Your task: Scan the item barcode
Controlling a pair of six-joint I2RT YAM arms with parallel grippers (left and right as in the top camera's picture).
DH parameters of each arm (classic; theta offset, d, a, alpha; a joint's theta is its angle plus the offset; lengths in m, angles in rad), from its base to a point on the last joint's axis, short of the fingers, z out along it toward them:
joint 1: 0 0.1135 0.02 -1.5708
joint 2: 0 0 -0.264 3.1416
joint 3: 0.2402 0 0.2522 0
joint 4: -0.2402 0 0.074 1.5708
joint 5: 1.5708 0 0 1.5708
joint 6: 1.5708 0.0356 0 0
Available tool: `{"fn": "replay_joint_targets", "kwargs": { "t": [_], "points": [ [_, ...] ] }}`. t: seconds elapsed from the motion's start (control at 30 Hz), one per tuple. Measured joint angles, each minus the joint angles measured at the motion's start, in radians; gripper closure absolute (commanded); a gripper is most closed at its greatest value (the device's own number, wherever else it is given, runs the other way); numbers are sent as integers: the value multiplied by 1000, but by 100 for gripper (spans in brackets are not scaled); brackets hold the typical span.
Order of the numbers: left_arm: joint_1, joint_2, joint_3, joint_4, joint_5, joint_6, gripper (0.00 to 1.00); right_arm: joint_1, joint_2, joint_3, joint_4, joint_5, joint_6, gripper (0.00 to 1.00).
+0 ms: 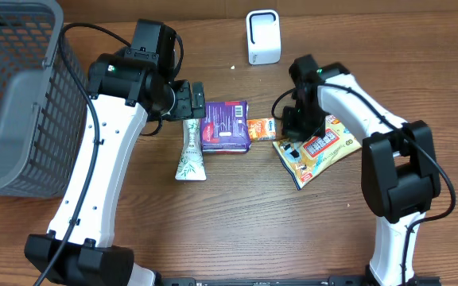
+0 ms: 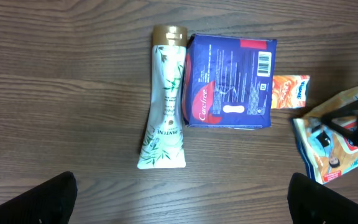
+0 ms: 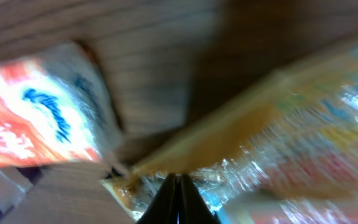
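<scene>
The yellow wipes bag's crinkled edge (image 1: 281, 148) is at my right gripper, beside the Kleenex packet, so my right gripper should push its closed fingers back toward the bag's far end (image 1: 348, 144).
A yellow wipes bag (image 1: 325, 148) (image 2: 344, 146) (image 3: 278, 124) lies flat on the wood table, right of centre. My right gripper (image 1: 296, 129) (image 3: 179, 179) is at the bag's left edge, its fingers pressed together on the crinkled film there. The right wrist view is blurred. The white barcode scanner (image 1: 262, 36) stands at the back of the table. My left gripper (image 1: 194, 100) (image 2: 185, 208) hangs open above the table with nothing between its fingers (image 2: 51, 200).
A Pantene tube (image 1: 190, 151) (image 2: 165, 99), a purple Carefree pack (image 1: 225, 125) (image 2: 230, 81) and an orange Kleenex packet (image 1: 261, 129) (image 2: 289, 91) (image 3: 36, 118) lie in a row left of the bag. A grey plastic basket (image 1: 14, 95) fills the left side.
</scene>
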Motion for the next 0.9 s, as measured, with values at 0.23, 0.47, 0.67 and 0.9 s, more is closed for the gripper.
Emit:
{"fn": "replay_joint_targets", "kwargs": {
  "t": [0.23,0.47,0.67,0.9],
  "points": [
    [0,0,0,0,0,0,0,33,-1,-97,105,-93,18,96],
    [0,0,0,1,0,0,0,-9,0,7,-106,-73,9,96],
    [0,0,0,0,0,0,0,-146,0,201,-217,-20,-36,92],
    [0,0,0,0,0,0,0,-270,0,174,-195,29,-50,93]
  ]
}}
